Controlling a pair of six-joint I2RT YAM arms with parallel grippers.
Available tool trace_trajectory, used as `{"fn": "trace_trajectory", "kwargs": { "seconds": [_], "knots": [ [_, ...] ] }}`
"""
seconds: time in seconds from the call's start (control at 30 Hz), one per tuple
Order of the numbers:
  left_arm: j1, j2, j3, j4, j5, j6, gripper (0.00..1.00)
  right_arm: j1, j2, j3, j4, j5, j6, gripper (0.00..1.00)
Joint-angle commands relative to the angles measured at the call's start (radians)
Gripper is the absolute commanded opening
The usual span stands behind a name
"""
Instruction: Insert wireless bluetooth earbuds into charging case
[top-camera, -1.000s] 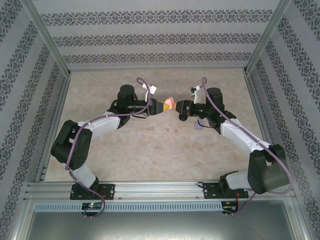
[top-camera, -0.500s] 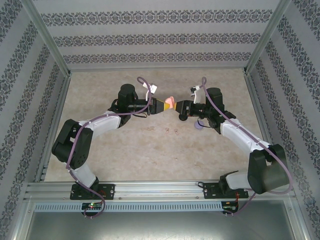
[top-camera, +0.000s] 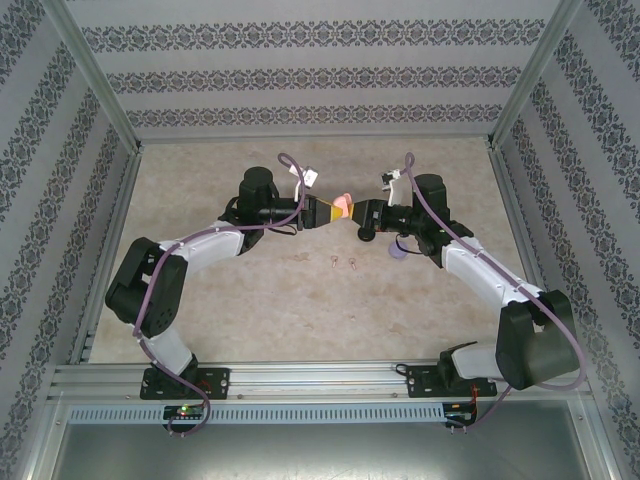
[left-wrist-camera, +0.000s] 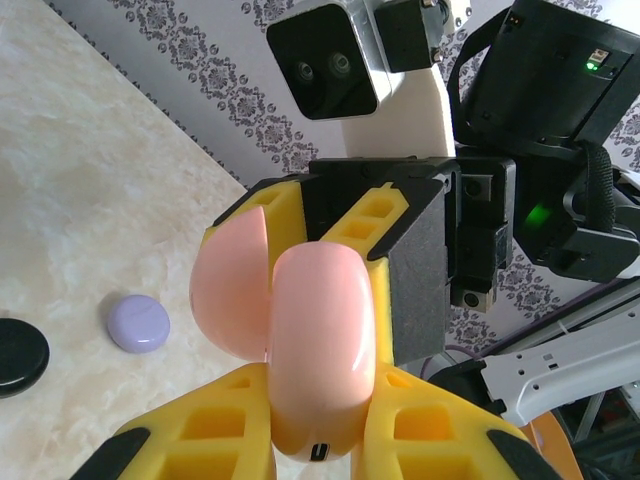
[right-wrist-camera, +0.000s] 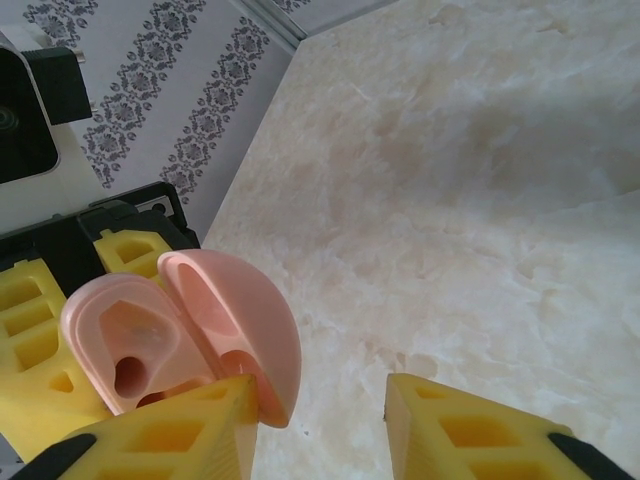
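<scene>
The case's sockets (right-wrist-camera: 131, 375) point toward my right gripper, so that gripper should hold the case's lid (right-wrist-camera: 262, 310) while my left gripper takes hold of the case's base again with the sockets facing up.
My left gripper (top-camera: 335, 208) is shut on the pale pink charging case (top-camera: 343, 205) and holds it in the air above the middle of the table. In the left wrist view the case (left-wrist-camera: 320, 340) sits clamped between my yellow fingers (left-wrist-camera: 215, 425). It stands open, with the lid (right-wrist-camera: 235, 325) swung away from the socketed base (right-wrist-camera: 125, 350). My right gripper (top-camera: 356, 214) faces it, open, and its left finger (right-wrist-camera: 170, 430) rests against the lid's edge while the other finger stands apart. Two tiny pale pink earbuds (top-camera: 333, 262) lie on the table below.
A lilac case (top-camera: 397, 252) lies on the table under my right arm; the left wrist view shows the lilac case (left-wrist-camera: 138, 323) with a black case (left-wrist-camera: 15, 355) beside it. Patterned walls and metal posts enclose the marbled table (top-camera: 250, 300).
My left gripper has carried the pink case slightly up and to the right. The right gripper's fingers have drawn a little closer together at the lid.
</scene>
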Motion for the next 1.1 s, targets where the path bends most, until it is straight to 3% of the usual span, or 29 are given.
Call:
{"fn": "trace_trajectory", "kwargs": {
  "seconds": [0.0,0.13,0.4,0.53,0.67,0.8,0.9,1.07],
  "knots": [
    [-0.018,0.012,0.026,0.015,0.053,0.009,0.00,0.006,0.010,0.031,0.006,-0.019,-0.025,0.35],
    [-0.020,0.012,0.032,0.005,0.065,0.012,0.00,-0.001,0.016,0.031,0.006,-0.019,-0.028,0.25],
    [-0.031,0.020,0.035,-0.011,0.072,0.020,0.00,-0.009,0.024,0.058,0.000,-0.027,-0.029,0.15],
    [-0.035,0.023,0.042,-0.027,0.071,0.027,0.00,-0.010,0.027,0.071,-0.005,-0.037,-0.033,0.02],
    [-0.034,0.026,0.049,-0.048,0.051,0.036,0.01,-0.009,0.026,0.077,-0.010,-0.041,-0.031,0.00],
    [-0.034,0.026,0.056,-0.075,-0.002,0.049,0.24,-0.006,0.019,0.085,-0.024,-0.027,-0.029,0.00],
    [-0.032,0.013,0.055,-0.092,-0.085,0.060,0.49,-0.001,0.013,0.095,-0.059,0.008,-0.041,0.00],
    [0.008,-0.035,0.066,-0.139,-0.132,0.103,0.63,0.004,0.026,0.139,-0.185,0.072,-0.118,0.00]
  ]
}}
